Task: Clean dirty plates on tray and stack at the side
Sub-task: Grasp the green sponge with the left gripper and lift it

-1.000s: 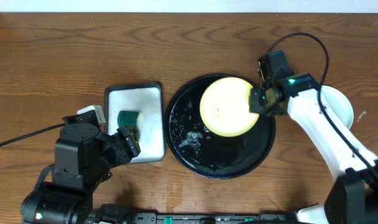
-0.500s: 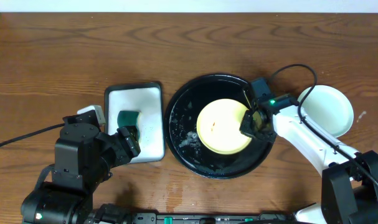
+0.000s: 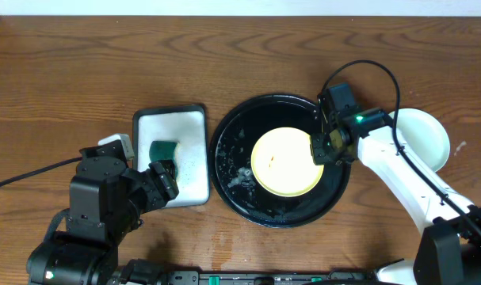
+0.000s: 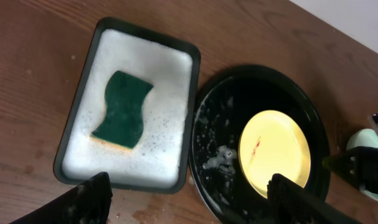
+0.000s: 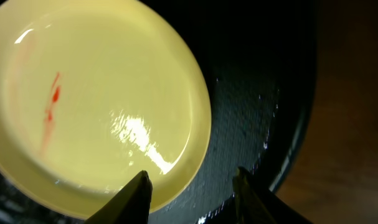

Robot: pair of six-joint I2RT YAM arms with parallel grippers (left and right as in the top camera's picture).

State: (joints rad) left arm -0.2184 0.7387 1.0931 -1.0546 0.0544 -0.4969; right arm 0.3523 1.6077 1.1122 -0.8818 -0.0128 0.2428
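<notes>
I should hold the plate's rim (image 5: 192, 175) still with my right gripper before my left gripper scrubs with the sponge, because the smeared yellow plate (image 3: 284, 163) is lying loose in the black tray.
A pale yellow plate (image 3: 284, 162) with a thin red smear (image 5: 51, 99) lies flat in the middle of the round black tray (image 3: 260, 218). My right gripper (image 3: 323, 147) hovers at the plate's right edge, open. In the right wrist view one finger (image 5: 136, 194) is over the yellow plate (image 5: 95, 106) and the other over the tray (image 5: 257, 93), neither gripping. Another pale plate (image 3: 426, 136) rests on the tabletop to the right, partly under the right arm. My left gripper (image 4: 189, 202) hangs open above the white tray, holding nothing.
A white rectangular tray (image 3: 188, 182) full of foam sits left of the black tray, with a green sponge (image 4: 122, 109) lying in it. Foam patches (image 4: 221, 155) cover the black tray's left side. A black cable (image 3: 375, 70) loops above the right arm.
The right gripper carried the yellow plate from the tray's upper right down to its middle, then opened and let it go. The left arm has not moved.
</notes>
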